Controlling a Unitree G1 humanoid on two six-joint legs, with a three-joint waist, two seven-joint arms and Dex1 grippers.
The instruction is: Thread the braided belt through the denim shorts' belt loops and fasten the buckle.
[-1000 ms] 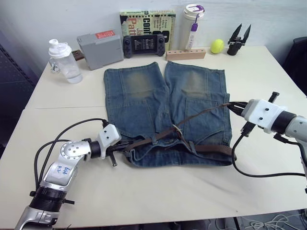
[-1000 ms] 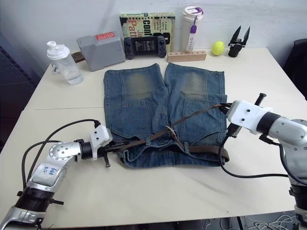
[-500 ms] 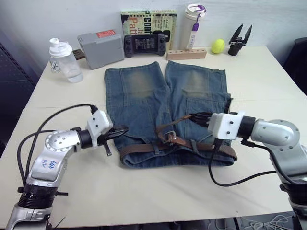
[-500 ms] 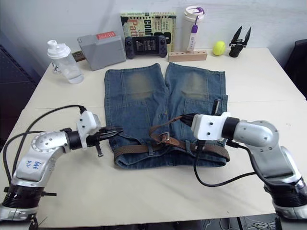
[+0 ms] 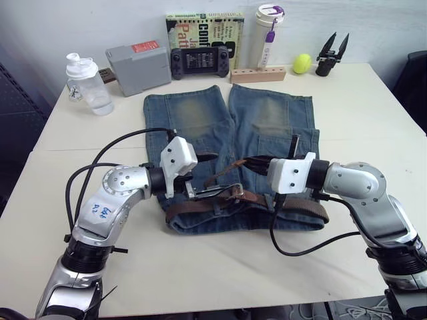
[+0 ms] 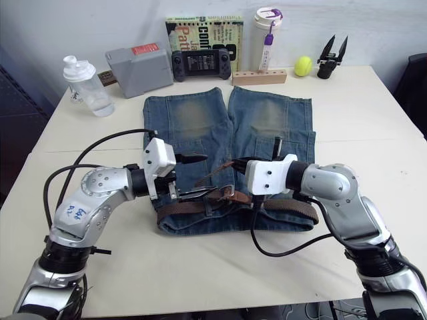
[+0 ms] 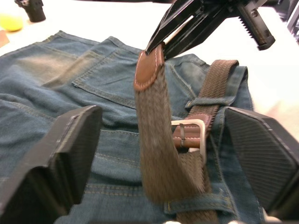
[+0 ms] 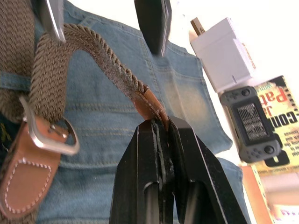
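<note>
My left gripper will next close on the braided belt (image 7: 166, 184), because my right gripper holds it up by its leather tip (image 5: 238, 163), between my open left fingers.
The denim shorts (image 5: 193, 127) lie flat mid-table, waistband towards me. The braided belt (image 5: 293, 208) runs along that waistband under the belt loops (image 7: 201, 101). Its free end arches up over the buckle (image 7: 191, 135), which rests near the waistband's middle. My right gripper (image 5: 247, 161) is shut on the belt's leather tip (image 8: 152, 105), holding it above the shorts. My left gripper (image 6: 210, 175) is open wide just left of the buckle. The raised stretch of belt (image 7: 159, 140) stands between its fingers (image 7: 60, 158) without touching them.
Along the table's far edge stand a clear shaker bottle (image 5: 87, 83), a grey box (image 5: 139, 67), a game controller (image 5: 200, 62), a book (image 5: 203, 27), a white tumbler (image 5: 267, 33), a wooden block (image 5: 258, 75), a yellow ball (image 5: 302, 63) and a black tool (image 5: 331, 57).
My left gripper let go of the belt at the waistband's left end, opened wide and moved right to the buckle. My right gripper carried the belt tip leftwards over the shorts.
</note>
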